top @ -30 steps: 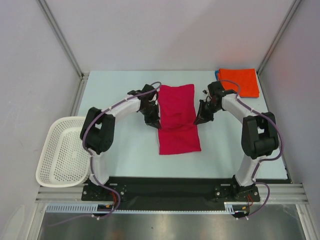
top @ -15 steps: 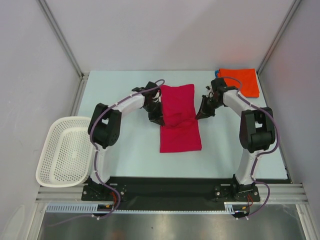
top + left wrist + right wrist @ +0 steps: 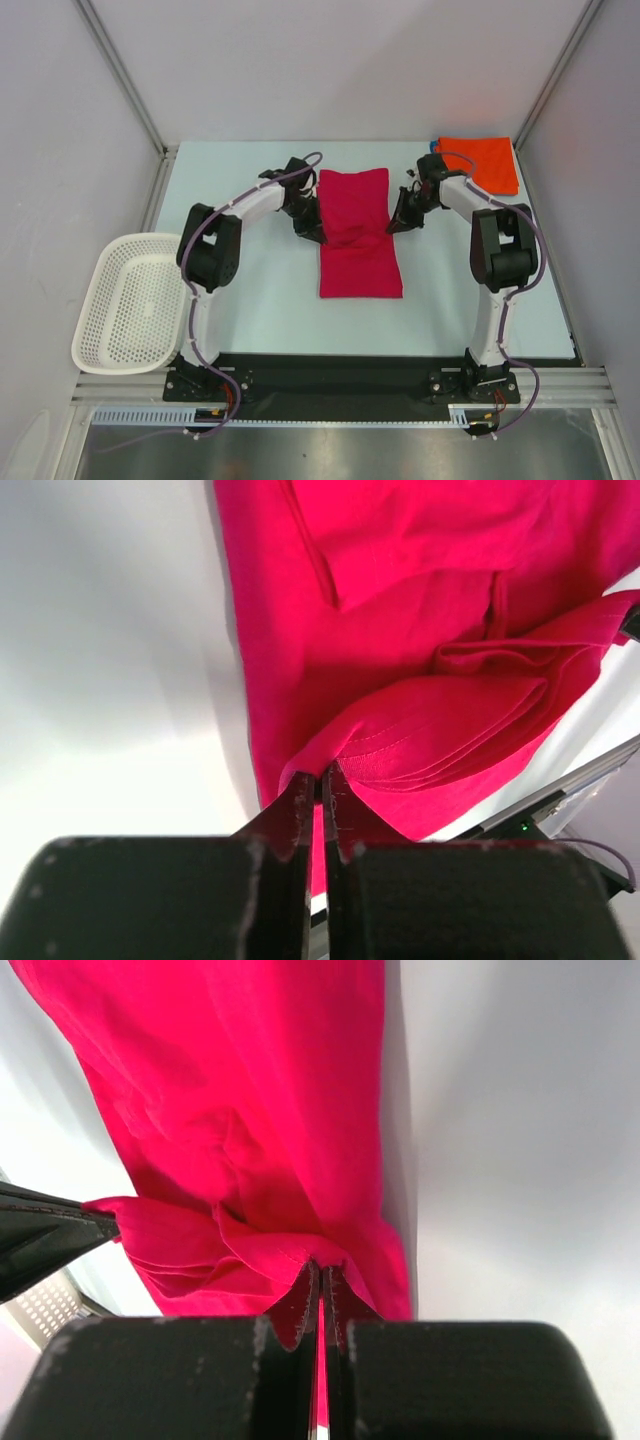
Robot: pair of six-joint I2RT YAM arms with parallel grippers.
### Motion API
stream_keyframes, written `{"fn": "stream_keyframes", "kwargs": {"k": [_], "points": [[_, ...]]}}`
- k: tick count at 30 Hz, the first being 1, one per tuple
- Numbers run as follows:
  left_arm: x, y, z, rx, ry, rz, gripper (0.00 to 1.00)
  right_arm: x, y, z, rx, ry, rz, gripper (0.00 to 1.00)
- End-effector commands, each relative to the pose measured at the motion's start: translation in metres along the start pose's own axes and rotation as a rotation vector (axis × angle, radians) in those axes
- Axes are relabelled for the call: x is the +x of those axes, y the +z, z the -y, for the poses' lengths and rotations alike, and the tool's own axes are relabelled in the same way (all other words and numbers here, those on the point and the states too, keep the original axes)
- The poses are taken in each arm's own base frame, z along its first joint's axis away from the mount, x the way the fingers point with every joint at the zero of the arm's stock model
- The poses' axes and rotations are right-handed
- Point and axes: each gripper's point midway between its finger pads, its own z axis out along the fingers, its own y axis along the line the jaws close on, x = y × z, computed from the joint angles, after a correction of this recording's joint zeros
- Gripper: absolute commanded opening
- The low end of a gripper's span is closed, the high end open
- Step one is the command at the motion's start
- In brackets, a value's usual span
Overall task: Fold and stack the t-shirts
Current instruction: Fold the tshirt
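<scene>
The crimson t-shirt is bunched up across its middle (image 3: 356, 240), so the robot's left gripper should open and both grippers should first smooth the cloth down to its near edge (image 3: 361, 295).
A crimson t-shirt (image 3: 358, 235) lies as a long strip in the middle of the table, its near half lifted and doubled toward the far half. My left gripper (image 3: 318, 232) is shut on its left edge; the wrist view shows the pinched hem (image 3: 320, 770) of the crimson t-shirt (image 3: 400, 630). My right gripper (image 3: 394, 224) is shut on its right edge, with the cloth (image 3: 250, 1140) bunched at the jaws (image 3: 321, 1265). A folded orange t-shirt (image 3: 482, 163) lies at the far right corner, with a sliver of blue cloth (image 3: 436, 145) showing at its left edge.
A white perforated basket (image 3: 128, 300) hangs off the table's left near edge. Grey enclosure walls and metal posts stand close on the left, right and back. The pale table (image 3: 250, 280) is bare on the near side of the shirt.
Both grippers, still shut on the crimson shirt's edges, have moved toward the far side of the table, and the fold between them has shifted with them.
</scene>
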Motion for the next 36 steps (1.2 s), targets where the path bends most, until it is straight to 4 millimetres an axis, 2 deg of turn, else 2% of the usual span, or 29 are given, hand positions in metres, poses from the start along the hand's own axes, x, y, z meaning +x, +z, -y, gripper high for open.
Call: {"fn": "stream_keyframes", "kwargs": {"k": [1,2,3,5,6,7,10,11,12,13,14,15,16,17,18,20,21,22,23,25,27,30,32,34,36], "points": [[-0.024,-0.004,0.006,0.051,-0.021,0.04,0.07,-0.021,-0.005,-0.011,-0.035,-0.03,0.055,0.02],[-0.026,-0.004,0.007,0.056,-0.021,0.043,0.13,-0.023,-0.004,-0.01,-0.03,-0.028,0.057,0.06],[-0.028,-0.003,0.007,0.058,-0.027,0.043,0.26,-0.023,-0.003,-0.009,-0.025,-0.023,0.053,0.08],[-0.032,-0.004,0.006,0.06,-0.032,0.054,0.36,-0.028,-0.005,-0.007,-0.011,-0.025,0.071,0.11],[-0.036,-0.007,0.006,0.053,-0.032,0.071,0.45,-0.032,-0.007,-0.005,-0.003,-0.024,0.084,0.15],[-0.043,-0.012,0.003,0.033,-0.029,0.107,0.5,-0.034,-0.009,-0.006,-0.003,-0.028,0.093,0.19],[-0.056,-0.039,0.005,0.001,-0.005,0.201,0.58,-0.045,-0.019,-0.008,0.002,-0.039,0.137,0.27],[-0.061,-0.047,-0.003,-0.046,-0.004,0.246,0.65,-0.046,-0.022,-0.008,0.01,-0.041,0.139,0.42],[-0.062,-0.067,0.008,-0.027,0.013,0.295,0.66,-0.045,-0.029,-0.011,0.019,-0.059,0.144,0.42],[-0.064,-0.074,0.013,-0.01,0.021,0.324,0.65,-0.044,-0.034,-0.014,0.032,-0.073,0.151,0.42],[-0.055,-0.076,0.011,-0.008,0.023,0.324,0.65,-0.042,-0.038,-0.012,0.068,-0.09,0.164,0.42],[-0.051,-0.089,0.019,0.013,0.038,0.348,0.62,-0.034,-0.05,-0.018,0.075,-0.113,0.172,0.43],[-0.037,-0.086,0.019,0.013,0.053,0.325,0.6,-0.026,-0.05,-0.027,0.074,-0.138,0.169,0.45],[-0.03,-0.085,0.028,0.052,0.086,0.314,0.57,-0.019,-0.052,-0.033,0.064,-0.15,0.158,0.47],[-0.019,-0.086,0.037,0.078,0.114,0.301,0.49,-0.007,-0.053,-0.038,0.053,-0.162,0.143,0.47],[0.001,-0.07,0.038,0.115,0.127,0.235,0.39,0.013,-0.044,-0.05,0.03,-0.177,0.094,0.45],[0.013,-0.063,0.044,0.138,0.134,0.194,0.29,0.019,-0.04,-0.053,0.015,-0.175,0.081,0.44],[0.022,-0.052,0.041,0.137,0.127,0.16,0.25,0.032,-0.03,-0.058,-0.013,-0.163,0.047,0.41],[0.026,-0.046,0.042,0.14,0.123,0.142,0.22,0.029,-0.026,-0.063,-0.029,-0.172,0.063,0.4],[0.032,-0.037,0.044,0.151,0.124,0.126,0.21,0.025,-0.022,-0.064,-0.018,-0.161,0.072,0.41],[0.029,-0.035,0.043,0.145,0.117,0.138,0.24,0.01,-0.024,-0.067,-0.027,-0.179,0.113,0.44],[0.023,-0.039,0.04,0.116,0.146,0.174,0.3,-0.005,-0.017,-0.056,0.005,-0.187,0.103,0.45],[0.023,-0.036,0.041,0.126,0.169,0.159,0.31,-0.007,-0.012,-0.058,-0.026,-0.176,0.074,0.4],[0.03,-0.029,0.047,0.178,0.173,0.107,0.27,-0.008,-0.005,-0.063,-0.035,-0.176,0.056,0.33],[0.034,-0.018,0.046,0.189,0.154,0.071,0.22,-0.003,0.001,-0.067,-0.037,-0.168,0.044,0.25]]}}
